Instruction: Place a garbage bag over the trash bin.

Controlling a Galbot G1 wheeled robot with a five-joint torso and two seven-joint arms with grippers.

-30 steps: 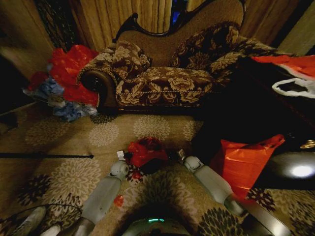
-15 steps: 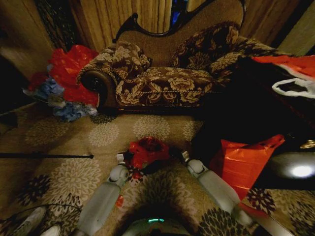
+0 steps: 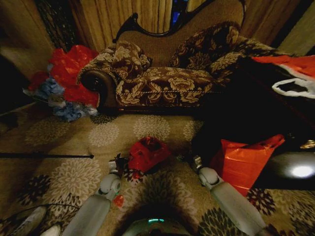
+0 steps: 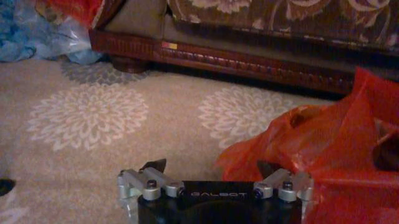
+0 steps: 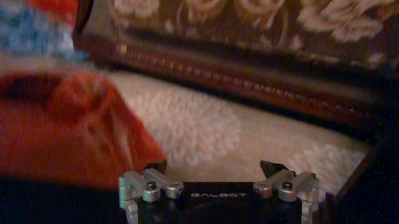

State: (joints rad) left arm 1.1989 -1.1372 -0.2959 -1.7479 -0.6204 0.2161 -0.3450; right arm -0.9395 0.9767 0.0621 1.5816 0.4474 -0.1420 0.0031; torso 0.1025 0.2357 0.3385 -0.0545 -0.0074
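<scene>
The crinkled side (image 3: 140,163) is hanging loose, so the near edge of the garbage bag (image 3: 149,152) should pull into tight folds over the trash bin when I pull the bag down.
The deep-red crinkly garbage bag (image 3: 146,152) sits bunched on the patterned carpet in front of the sofa. The trash bin is hidden under it, and I cannot make out its rim. My left gripper (image 3: 117,162) is just left of the bag. In the left wrist view this gripper (image 4: 212,165) is open and holds nothing, with one fingertip close to the edge of the bag (image 4: 324,154). My right gripper (image 3: 196,160) is off to the bag's right. In the right wrist view it (image 5: 213,165) is open and clear of the bag (image 5: 62,126).
A floral sofa (image 3: 162,78) stands behind the bag. A heap of red and blue bags (image 3: 66,78) lies at its left end. A larger orange-red bag (image 3: 243,162) leans against dark furniture on the right. A black rod (image 3: 47,156) lies on the carpet at the left.
Both arms have drawn back toward me and away from the bag, the right gripper moving further right. The bag stays in place, let go.
</scene>
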